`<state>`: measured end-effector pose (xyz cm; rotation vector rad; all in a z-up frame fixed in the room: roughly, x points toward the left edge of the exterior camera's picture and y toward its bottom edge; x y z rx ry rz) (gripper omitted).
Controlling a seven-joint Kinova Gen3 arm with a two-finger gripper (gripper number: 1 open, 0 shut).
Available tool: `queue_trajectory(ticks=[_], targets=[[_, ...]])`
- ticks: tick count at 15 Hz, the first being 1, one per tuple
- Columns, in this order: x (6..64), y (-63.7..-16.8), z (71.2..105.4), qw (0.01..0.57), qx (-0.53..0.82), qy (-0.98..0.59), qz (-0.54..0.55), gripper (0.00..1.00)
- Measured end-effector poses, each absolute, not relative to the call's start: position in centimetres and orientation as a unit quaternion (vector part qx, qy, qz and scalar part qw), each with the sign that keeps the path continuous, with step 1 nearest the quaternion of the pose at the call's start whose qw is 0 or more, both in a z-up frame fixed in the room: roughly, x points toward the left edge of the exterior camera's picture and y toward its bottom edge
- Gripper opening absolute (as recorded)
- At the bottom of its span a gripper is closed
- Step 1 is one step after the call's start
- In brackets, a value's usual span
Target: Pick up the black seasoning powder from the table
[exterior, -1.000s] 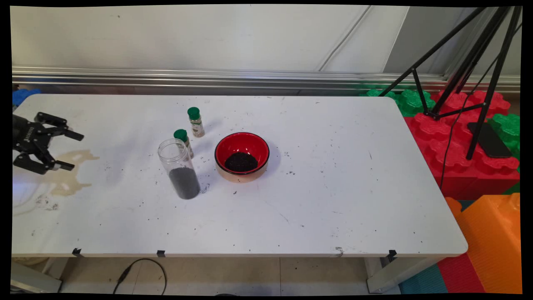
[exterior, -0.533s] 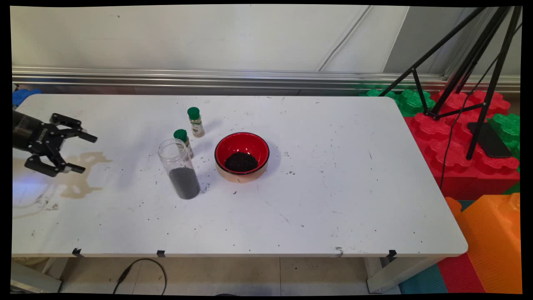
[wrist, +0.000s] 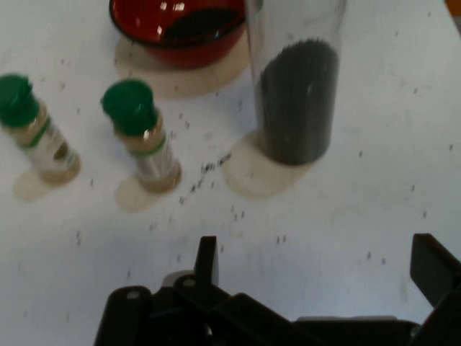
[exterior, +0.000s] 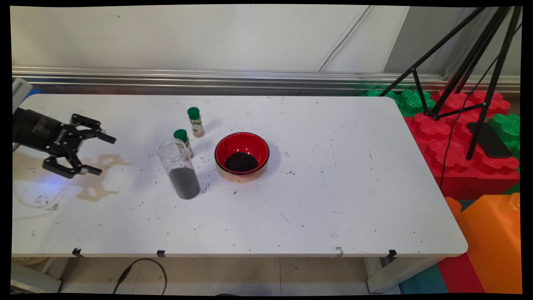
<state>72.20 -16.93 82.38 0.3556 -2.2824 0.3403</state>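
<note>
My gripper will pour the dark grains (exterior: 184,182), and they will rush out in a thick stream because the clear jar's opening (exterior: 172,149) is wide and open.
My black gripper (exterior: 104,154) hovers open over the table's left side, its fingers pointing right toward a clear tall jar (exterior: 180,168) about a third full of dark grains. In the hand view the gripper (wrist: 320,263) is empty, with the jar (wrist: 295,86) straight ahead. Two small spice bottles with green caps stand behind the jar, one close to it (exterior: 183,141) (wrist: 140,133) and one farther back (exterior: 195,121) (wrist: 36,130). A red bowl (exterior: 242,156) (wrist: 180,29) holding dark grains sits to the jar's right.
The gripper's tan shadow falls on the table. Dark crumbs lie scattered around the jar and bowl. A black tripod (exterior: 466,71) stands on large red and green blocks (exterior: 466,137) beyond the table's right end.
The gripper has moved to the right across the table's left side, closer to the jar, staying open. Jar, bottles and bowl have not moved.
</note>
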Motion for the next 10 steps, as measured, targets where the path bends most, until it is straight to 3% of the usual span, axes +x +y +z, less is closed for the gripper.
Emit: queue_trajectory(ticks=[10], targets=[[67.2,-19.8,80.8,0.452,0.110,-0.876,0.129,1.00]])
